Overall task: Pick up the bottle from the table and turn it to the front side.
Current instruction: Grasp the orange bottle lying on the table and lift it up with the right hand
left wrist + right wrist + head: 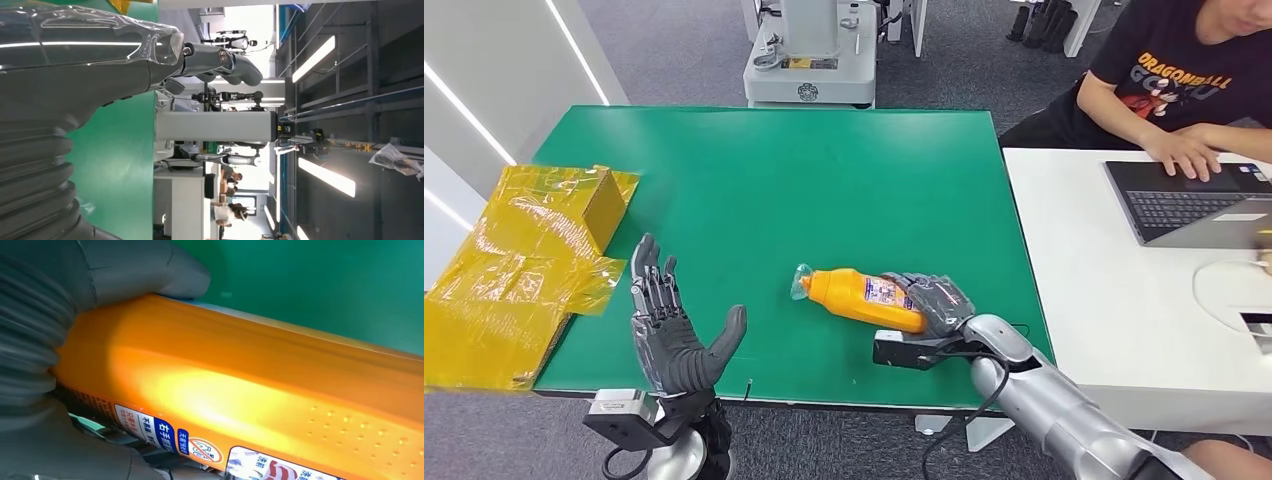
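Observation:
My gripper will bring out a big logo hidden underneath when it turns the bottle (854,297), since only small print shows on the white and blue label (887,293).
An orange bottle (864,297) with a white and blue label lies on its side on the green table (764,190), its clear-wrapped cap pointing left. My right hand (936,302) grips the bottle's base end, fingers wrapped over it. In the right wrist view the orange bottle (260,395) sits tight against the palm, with the thumb (165,275) pressed on its far edge. My left hand (672,335) is raised at the table's front left, palm facing right, fingers pointing up, holding nothing. The left hand (85,65) appears again in the left wrist view.
Crumpled yellow wrapping and a yellow box (534,255) lie at the table's left edge. A white desk (1114,300) adjoins on the right, where a person (1184,70) types on a laptop (1199,200). A grey machine base (809,60) stands behind the table.

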